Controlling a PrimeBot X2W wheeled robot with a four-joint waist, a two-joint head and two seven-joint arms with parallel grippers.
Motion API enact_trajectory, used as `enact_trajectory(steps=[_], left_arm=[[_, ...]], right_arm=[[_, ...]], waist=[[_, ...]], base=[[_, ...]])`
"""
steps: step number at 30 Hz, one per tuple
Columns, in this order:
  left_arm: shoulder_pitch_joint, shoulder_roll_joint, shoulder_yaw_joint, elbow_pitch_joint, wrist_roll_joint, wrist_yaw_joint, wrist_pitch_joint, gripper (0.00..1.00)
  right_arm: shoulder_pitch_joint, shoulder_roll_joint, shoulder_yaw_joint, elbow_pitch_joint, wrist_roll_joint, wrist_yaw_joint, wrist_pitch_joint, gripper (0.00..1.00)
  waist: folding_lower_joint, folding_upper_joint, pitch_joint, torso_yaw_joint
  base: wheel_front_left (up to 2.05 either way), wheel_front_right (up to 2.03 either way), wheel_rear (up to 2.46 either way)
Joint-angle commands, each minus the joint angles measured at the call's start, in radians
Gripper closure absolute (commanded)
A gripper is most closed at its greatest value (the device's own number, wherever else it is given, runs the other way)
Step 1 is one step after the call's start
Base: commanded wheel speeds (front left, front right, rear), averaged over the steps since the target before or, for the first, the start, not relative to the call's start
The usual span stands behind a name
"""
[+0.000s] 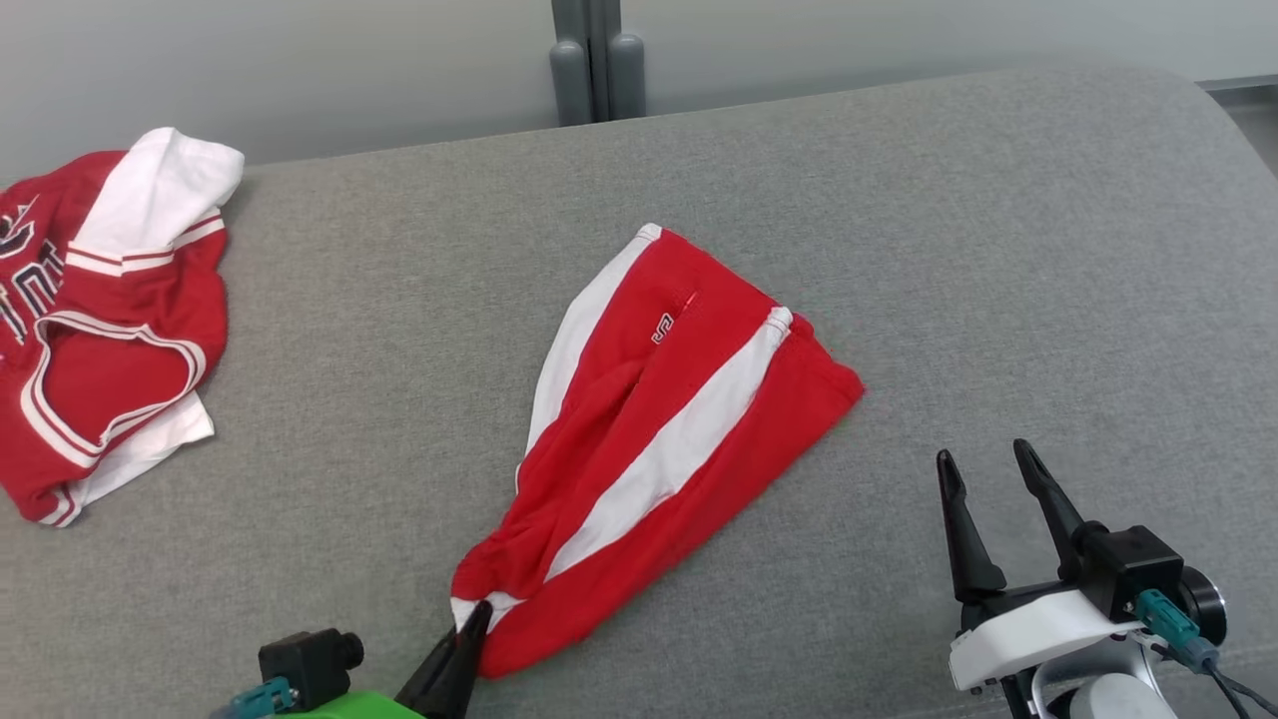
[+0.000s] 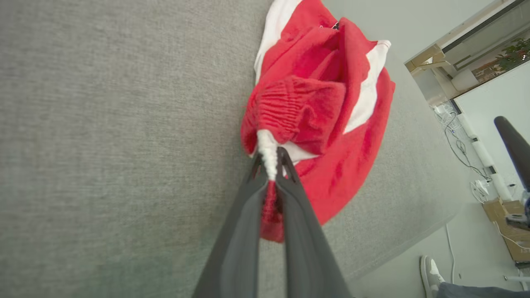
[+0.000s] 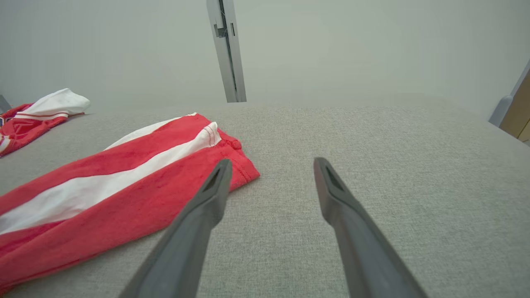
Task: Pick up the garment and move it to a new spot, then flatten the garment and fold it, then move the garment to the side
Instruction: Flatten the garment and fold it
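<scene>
The garment (image 1: 653, 437) will fold over onto itself and settle flat when I fold the hem across, because the far hem (image 1: 829, 358) lies thin and limp.
The garment (image 1: 659, 429), red shorts with white side stripes, lies bunched and slanted in the middle of the grey cushioned surface (image 1: 899, 200). My left gripper (image 1: 477, 614) is shut on its near waistband corner, at the lower left of the head view. In the left wrist view the fingers (image 2: 271, 165) pinch a white and red fold of the garment (image 2: 323, 95). My right gripper (image 1: 983, 461) stands open to the right of the garment, above bare cushion, nothing between its fingers. In the right wrist view the garment (image 3: 103, 194) lies left of the open right gripper (image 3: 269, 165).
A second red and white garment, a jersey (image 1: 110, 320), lies crumpled at the far left edge. A grey post (image 1: 597, 60) rises behind the surface. In the left wrist view a person's shoe (image 2: 430, 271) is on the floor beyond the cushion edge.
</scene>
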Motion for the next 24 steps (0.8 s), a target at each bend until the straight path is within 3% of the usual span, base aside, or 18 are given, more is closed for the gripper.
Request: enact_trajectory(steps=[1,4,5,7,8,9,15,18,24], left_arm=[[0.028,-0.015,0.029,0.019,0.017,-0.013,-0.004,1.00],[0.067,-0.041,0.077,0.051,0.054,-0.046,-0.004,1.00],[0.072,-0.043,0.087,0.057,0.067,-0.055,-0.004,0.84],[0.090,-0.058,0.131,0.072,0.097,-0.061,-0.004,0.43],[0.097,-0.061,0.152,0.076,0.124,-0.062,-0.004,0.09],[0.109,-0.067,0.171,0.083,0.143,-0.053,-0.004,0.00],[0.158,-0.068,0.247,0.082,0.260,-0.038,-0.003,0.00],[0.172,-0.048,0.283,0.071,0.316,-0.009,-0.003,0.00],[0.225,-0.116,0.480,-0.054,0.449,0.017,-0.003,0.00]], right_arm=[[0.014,-0.002,0.000,-0.001,-0.005,-0.001,0.001,0.00],[0.022,-0.002,0.004,0.003,-0.011,-0.001,0.001,0.00],[0.022,-0.002,0.004,0.004,-0.012,-0.001,0.001,0.00],[0.028,-0.002,0.002,0.008,-0.014,-0.001,0.001,0.00],[0.030,-0.002,0.001,0.008,-0.014,-0.001,0.001,0.00],[0.031,-0.002,-0.001,0.008,-0.015,-0.001,0.001,0.00],[0.037,-0.002,-0.005,0.002,-0.019,-0.001,0.001,0.00],[0.043,-0.002,-0.008,-0.003,-0.017,-0.001,0.001,0.00],[0.059,-0.002,-0.041,-0.025,-0.023,-0.001,0.001,0.00]], waist=[[0.0000,0.0000,-0.010,0.025],[0.0000,0.0000,-0.021,0.040],[0.0000,0.0000,-0.024,0.043],[0.0000,0.0000,-0.035,0.050],[0.0000,0.0000,-0.039,0.052],[0.0000,0.0000,-0.044,0.054],[0.0000,0.0000,-0.062,0.062],[0.0000,0.0000,-0.069,0.064],[0.0000,0.0000,-0.073,0.085]], base=[[0.00,0.00,0.00],[0.00,0.00,0.00],[0.00,0.00,0.00],[0.00,0.00,0.00],[0.00,0.00,0.00],[0.00,0.00,0.00],[0.00,0.00,0.00],[0.00,0.00,0.00],[0.00,0.00,0.00]])
